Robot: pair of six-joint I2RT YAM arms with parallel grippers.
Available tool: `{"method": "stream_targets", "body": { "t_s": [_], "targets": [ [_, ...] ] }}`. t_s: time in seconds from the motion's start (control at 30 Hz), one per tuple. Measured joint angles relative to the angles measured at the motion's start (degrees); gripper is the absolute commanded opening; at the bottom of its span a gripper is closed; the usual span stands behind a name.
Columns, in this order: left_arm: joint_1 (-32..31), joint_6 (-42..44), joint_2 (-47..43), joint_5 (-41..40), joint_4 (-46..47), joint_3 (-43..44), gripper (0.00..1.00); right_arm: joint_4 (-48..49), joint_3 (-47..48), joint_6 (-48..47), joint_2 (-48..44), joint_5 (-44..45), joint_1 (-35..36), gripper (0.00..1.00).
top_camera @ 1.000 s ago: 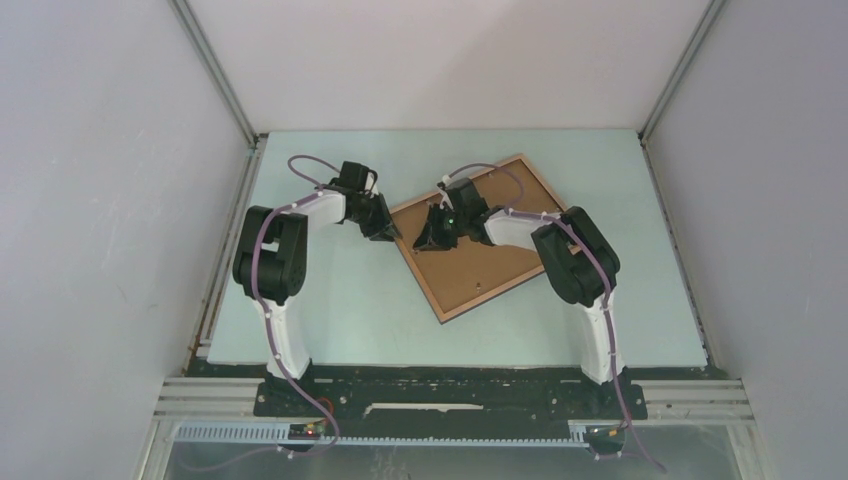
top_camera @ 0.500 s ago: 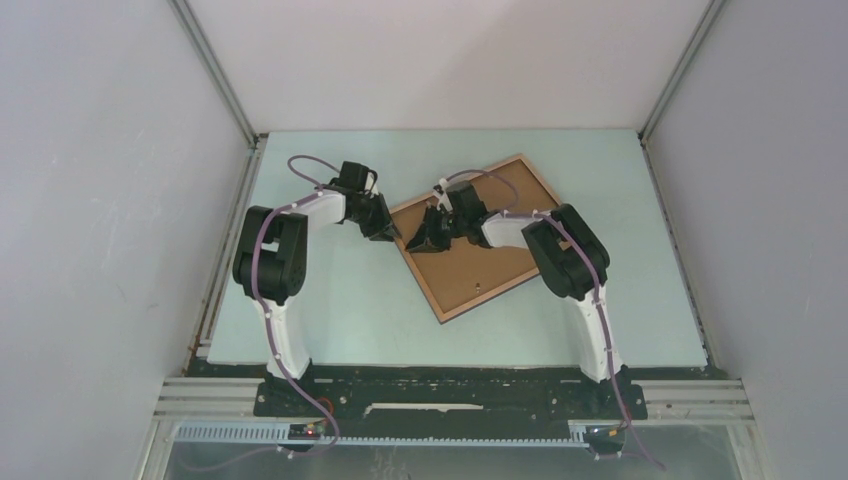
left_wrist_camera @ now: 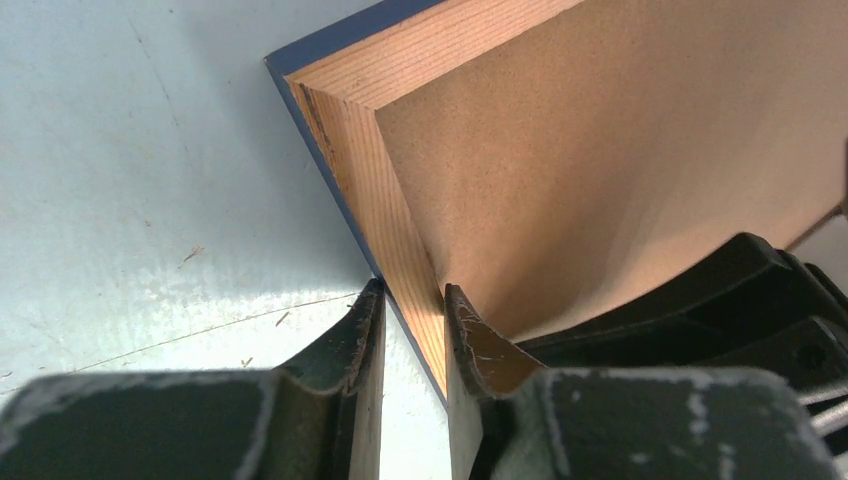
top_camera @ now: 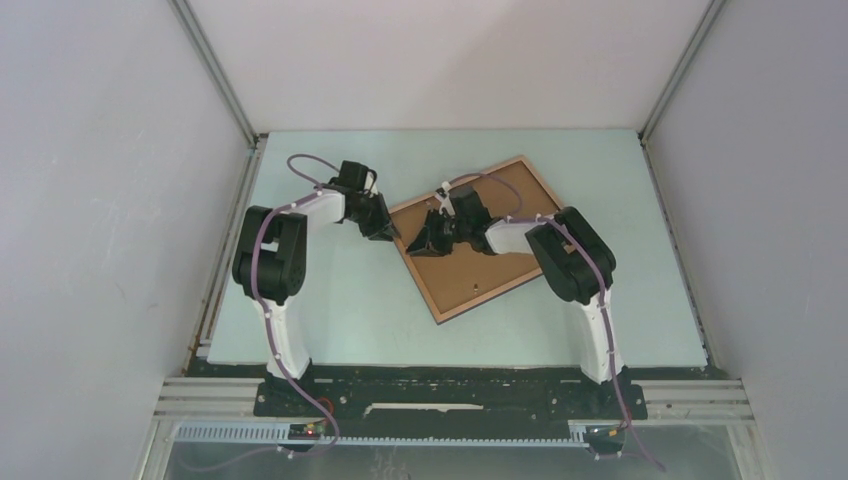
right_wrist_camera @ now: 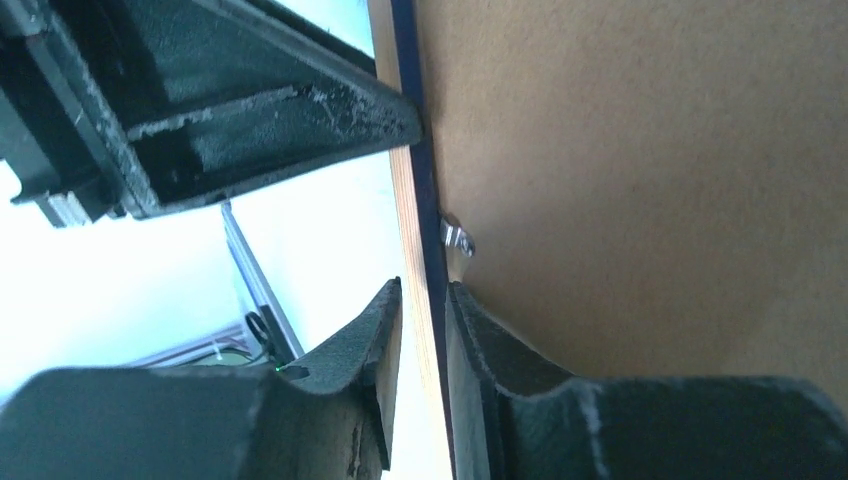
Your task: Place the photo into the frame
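The small metal tab (right_wrist_camera: 458,238) is past the ends of my right gripper's fingers, so next I lift them, keep them nearly closed and bring their tips down on the tab to press it.
The frame (top_camera: 421,275) lies skewed on the table with its light wood back face up and a plain brown backing board (top_camera: 470,270) in it. The photo is out of view. My left gripper (top_camera: 388,232) is at the frame's left corner. In the left wrist view it (left_wrist_camera: 410,300) is shut across the wood rim (left_wrist_camera: 350,150), one finger outside the navy edge and one inside against the board (left_wrist_camera: 600,130). My right gripper (top_camera: 420,243) sits just beside it on the same edge. In the right wrist view it (right_wrist_camera: 425,300) is shut on the thin rim (right_wrist_camera: 418,200).
A small metal tab (right_wrist_camera: 455,238) sticks out where the rim meets the backing board (right_wrist_camera: 650,200). The left gripper's finger (right_wrist_camera: 250,110) presses the same edge just ahead of the right one. White walls enclose the pale table (top_camera: 330,300) on three sides.
The right arm has shifted slightly to the left, its gripper sliding a little along the frame's edge. The left arm and the frame have stayed put.
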Motion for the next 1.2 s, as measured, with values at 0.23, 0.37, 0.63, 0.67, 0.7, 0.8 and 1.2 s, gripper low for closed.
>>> {"method": "stream_targets", "body": {
  "t_s": [0.23,0.37,0.63,0.67,0.7,0.8,1.2],
  "targets": [
    [-0.5,1.66,-0.39,-1.79,-0.57,0.39,0.24,-9.46,-1.55,-8.28,-9.68,5.07,0.31,0.49],
    [-0.76,2.54,-0.76,-3.13,-0.63,0.39,0.24,-14.75,-1.4,-14.14,-18.34,8.55,0.17,0.49],
    [-0.7,2.64,-0.76,-3.3,-0.61,0.39,0.15,-12.96,5.05,-12.87,-11.21,4.44,-2.12,0.3],
    [-0.7,2.67,-0.76,-3.3,-0.61,0.39,0.14,-13.09,6.34,-12.55,-9.11,4.17,-2.16,0.3],
    [-0.7,2.67,-0.76,-3.3,-0.63,0.39,0.13,-13.49,7.93,-12.22,-6.71,4.0,-2.19,0.29],
    [-0.63,2.67,-0.76,-3.26,-0.61,0.39,0.08,-14.25,10.56,-11.93,-2.32,3.93,-1.9,0.26],
    [-0.24,2.47,-0.76,-2.73,-0.66,0.39,0.02,-14.8,14.14,-11.69,3.28,2.21,-0.42,0.2]
  ]
}}
